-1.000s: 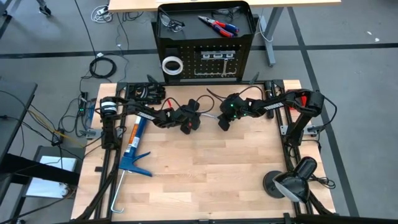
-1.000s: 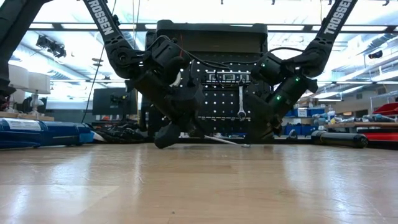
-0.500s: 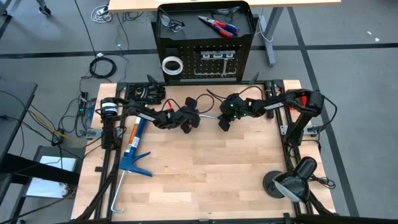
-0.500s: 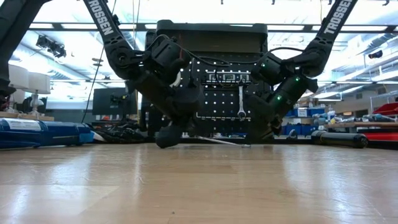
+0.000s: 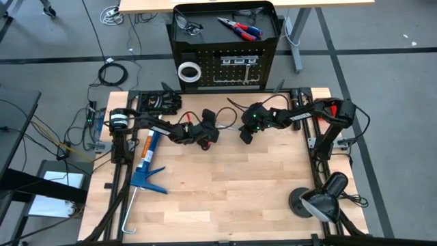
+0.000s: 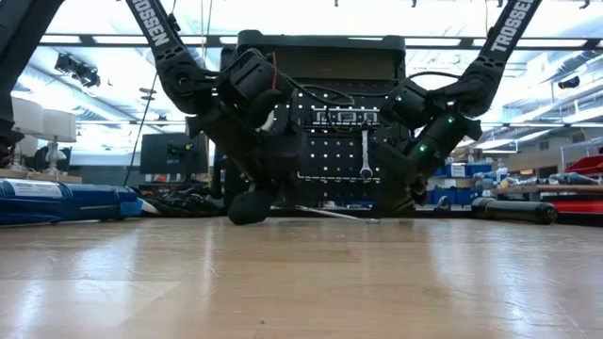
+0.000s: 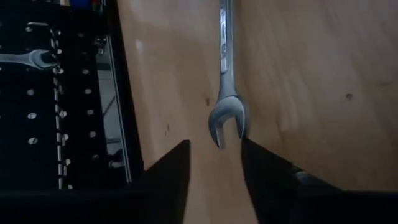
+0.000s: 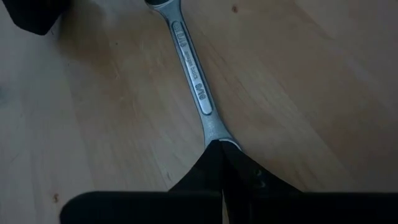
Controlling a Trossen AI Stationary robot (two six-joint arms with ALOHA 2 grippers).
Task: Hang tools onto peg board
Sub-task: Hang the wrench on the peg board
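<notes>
The robot's right gripper covers the wrench's ring end (image 8: 231,142), and that end needs to hang on the peg board, so the left gripper should grab the wrench's open end (image 7: 229,114).
A silver wrench (image 5: 229,128) lies on the wooden table between my two grippers, in front of the peg board (image 5: 225,68). Its open-jaw end (image 7: 227,121) sits just ahead of my left gripper (image 7: 214,152), which is open with its fingers clear of it. My right gripper (image 8: 217,146) is shut on the wrench's other end. A second wrench (image 6: 366,155) hangs on the peg board. Red-and-blue pliers (image 5: 239,29) and black glasses (image 5: 188,26) lie in the board's top tray. My right gripper pinches the wrench's end opposite the open jaw (image 8: 214,134) between its two shut fingers. The fingers come slanting down from the table's right and lie along the wrench. The shaft (image 8: 193,68) runs away from them, low over the wood.
A blue caulking gun (image 5: 147,160) lies near the table's left edge. A black lamp (image 5: 317,201) stands at the near right corner. A white tape roll (image 5: 189,70) hangs on the peg board's left part. Cables lie on the floor to the far left.
My left gripper has opened and let go of the wrench's open-jaw end, and has drawn back a little toward the table's left. The wrench stays in place, still held by my right gripper.
</notes>
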